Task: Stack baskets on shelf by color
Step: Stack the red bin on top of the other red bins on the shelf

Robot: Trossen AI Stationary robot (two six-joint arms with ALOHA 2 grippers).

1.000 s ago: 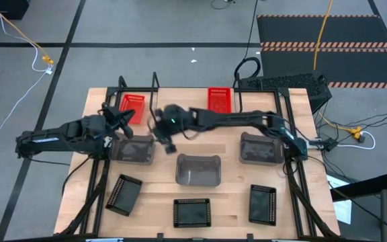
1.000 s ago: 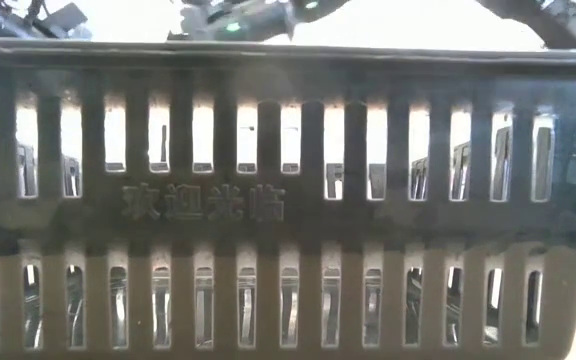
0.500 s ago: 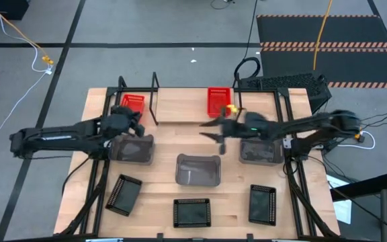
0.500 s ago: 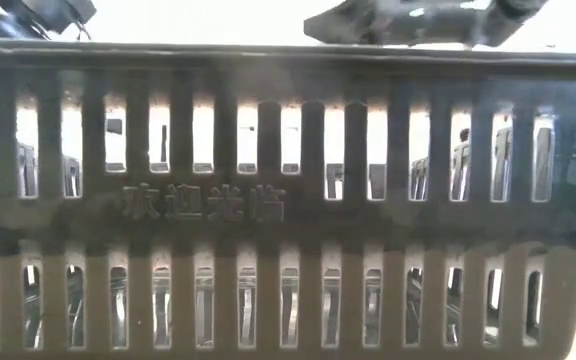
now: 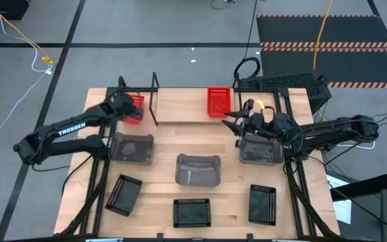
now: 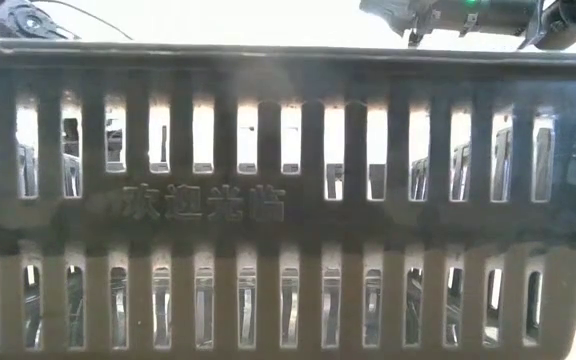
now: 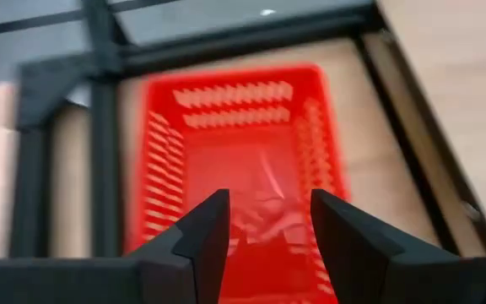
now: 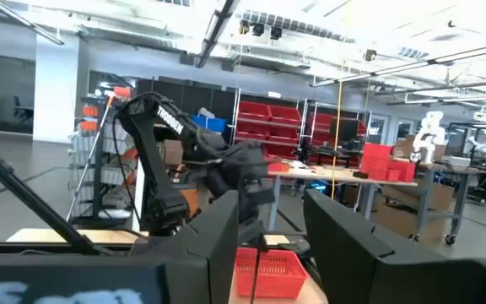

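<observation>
The red basket (image 5: 136, 116) under my left gripper is a long way from the second red basket (image 5: 219, 103), so next I hand it to my right gripper to be stacked.
A red basket (image 7: 243, 143) sits on the shelf (image 5: 155, 101) at the far left, between its black frames. My left gripper (image 7: 264, 224) hangs open just above this basket's inside; in the high view my left gripper (image 5: 126, 106) covers part of the basket. I cannot tell whether the fingers touch it. A second red basket (image 5: 219, 101) stands on the table's far side. My right gripper (image 5: 230, 120) is open and holds nothing. It points toward the table's left between that basket and a grey basket (image 5: 259, 150).
Two more grey baskets (image 5: 134, 148) (image 5: 198, 169) stand mid-table. Three black baskets (image 5: 123, 193) (image 5: 192, 212) (image 5: 262, 203) line the near edge. One black basket's slotted wall (image 6: 288, 200) fills the low view. Bare wood lies between the two red baskets.
My right gripper has swung from left of the table's middle toward the right edge and now hangs by the right grey basket's far end. My left gripper has gone toward the far edge, over the red basket on the shelf.
</observation>
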